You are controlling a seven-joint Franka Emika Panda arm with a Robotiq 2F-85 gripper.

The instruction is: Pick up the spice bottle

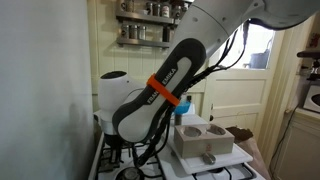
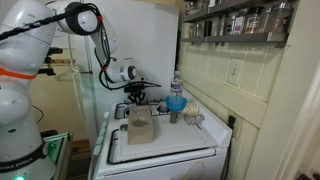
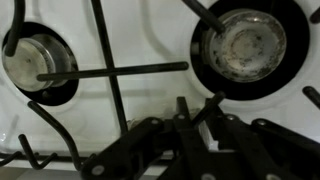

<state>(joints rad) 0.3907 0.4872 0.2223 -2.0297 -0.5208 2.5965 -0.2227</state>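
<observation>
Next, I open my gripper's fingers wide and lift clear before I take the spice bottle, because they are only partly open and empty next to the grate's bar (image 3: 213, 105).
A clear bottle (image 2: 177, 90) with a pale cap and a blue bowl at its base stands upright at the back of the white stove (image 2: 165, 150), by the wall. A small dark jar (image 2: 172, 117) stands right under the bowl. My gripper (image 2: 137, 97) hangs low over the rear burners, to the left of the bottle and apart from it. In the wrist view my dark fingers (image 3: 198, 108) sit close together above a grate, with nothing between them. That view shows two burners and no bottle. In an exterior view my own arm (image 1: 150, 95) hides the gripper.
A tan block (image 2: 140, 125) lies on the stove in front of the gripper; it appears grey with two round holes in an exterior view (image 1: 205, 135). A wire utensil (image 2: 194, 119) lies by the wall. Shelves of spice jars (image 2: 245, 20) hang above.
</observation>
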